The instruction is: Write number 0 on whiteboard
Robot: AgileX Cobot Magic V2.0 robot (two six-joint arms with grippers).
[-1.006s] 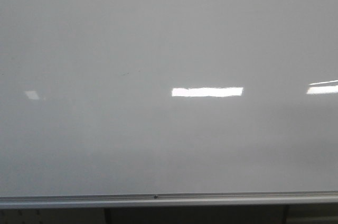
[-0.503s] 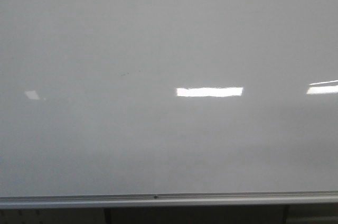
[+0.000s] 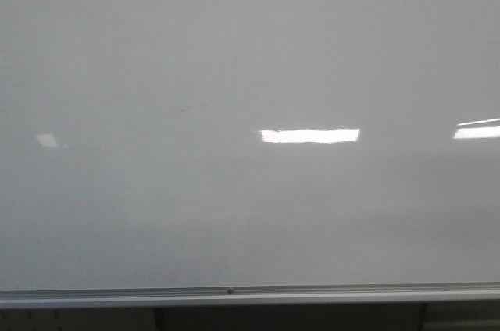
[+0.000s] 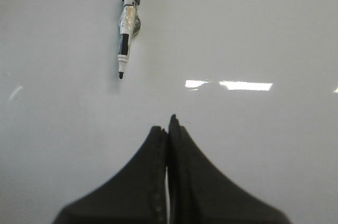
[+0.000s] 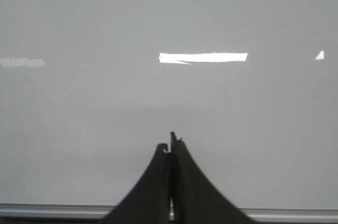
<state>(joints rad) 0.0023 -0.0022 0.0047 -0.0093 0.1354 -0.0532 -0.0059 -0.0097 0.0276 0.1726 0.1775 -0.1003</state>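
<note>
My left gripper should grab the marker's white body [image 4: 126, 27] and pass the marker over for writing, because the marker [image 4: 128, 15] is close to my left gripper and far from my right gripper.
The whiteboard [image 3: 250, 50] is a large glossy pale grey board with a silver rail [image 3: 234, 293] along its lower edge; it fills the front view. No number 0 shows on it, only a faint short dark streak [image 3: 191, 108]. In the left wrist view a black-and-white marker [image 4: 127, 26] lies on the board [image 4: 264, 23], its uncapped tip toward my left gripper [image 4: 168, 126], which is shut, empty and apart from it. My right gripper [image 5: 170, 145] is shut and empty over the board [image 5: 105, 108] near its rail [image 5: 42, 211]. Neither gripper shows in the front view.
Bright rectangular light reflections [image 3: 310, 136] lie on the board in all views. A dark strip with supports [image 3: 289, 318] runs below the rail.
The central reflection's left end has shortened slightly. Nothing else has visibly changed.
</note>
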